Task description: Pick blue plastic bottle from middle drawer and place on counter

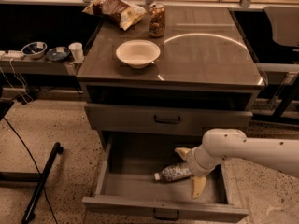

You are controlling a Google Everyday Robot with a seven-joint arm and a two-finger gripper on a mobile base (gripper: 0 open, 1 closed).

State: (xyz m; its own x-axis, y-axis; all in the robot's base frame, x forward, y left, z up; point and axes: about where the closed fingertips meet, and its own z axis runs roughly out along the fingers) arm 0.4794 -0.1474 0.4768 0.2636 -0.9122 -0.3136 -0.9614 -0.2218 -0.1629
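Observation:
My gripper will keep the blue plastic bottle nearly level, with its cap sticking out, when it lifts the bottle, because the cream fingers are on both sides of the end opposite the white cap.
The blue plastic bottle lies on its side in the open middle drawer, with its white cap pointing left. My gripper reaches in from the right on a white arm and is down inside the drawer. It is open, with one cream finger behind the bottle's right end and the other in front of it. The bottle's right end is hidden by the gripper. The counter is the cabinet's glossy top, above the drawers.
On the counter stand a white bowl, a brown drink can and a chip bag. A closed drawer front sits above the open drawer. A side shelf on the left holds small bowls and a cup. A black pole lies on the floor.

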